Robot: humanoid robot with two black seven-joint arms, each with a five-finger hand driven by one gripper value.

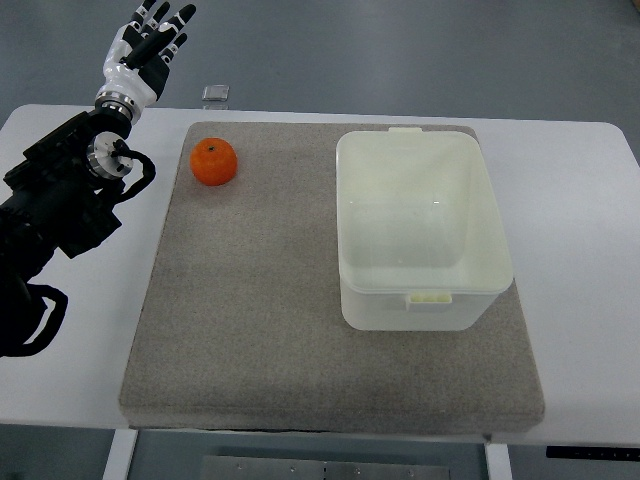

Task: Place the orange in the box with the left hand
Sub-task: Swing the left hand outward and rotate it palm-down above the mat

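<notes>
The left gripper's fingers point past the table's far edge (172, 109), so the robot should swing the hand outward and turn them to the orange (213, 161) before it closes them around it.
An orange (214, 162) sits on the grey mat (260, 300) near its far left corner. A white plastic box (420, 225) stands open and empty on the right part of the mat. My left hand (150, 42) is raised beyond the table's far left edge, up and to the left of the orange, with its fingers spread and holding nothing. Its black arm (60, 210) comes in along the left edge. The right arm is out of view.
The mat lies on a white table (590, 250). A small grey metal piece (216, 94) sits at the table's far edge, just behind the orange.
</notes>
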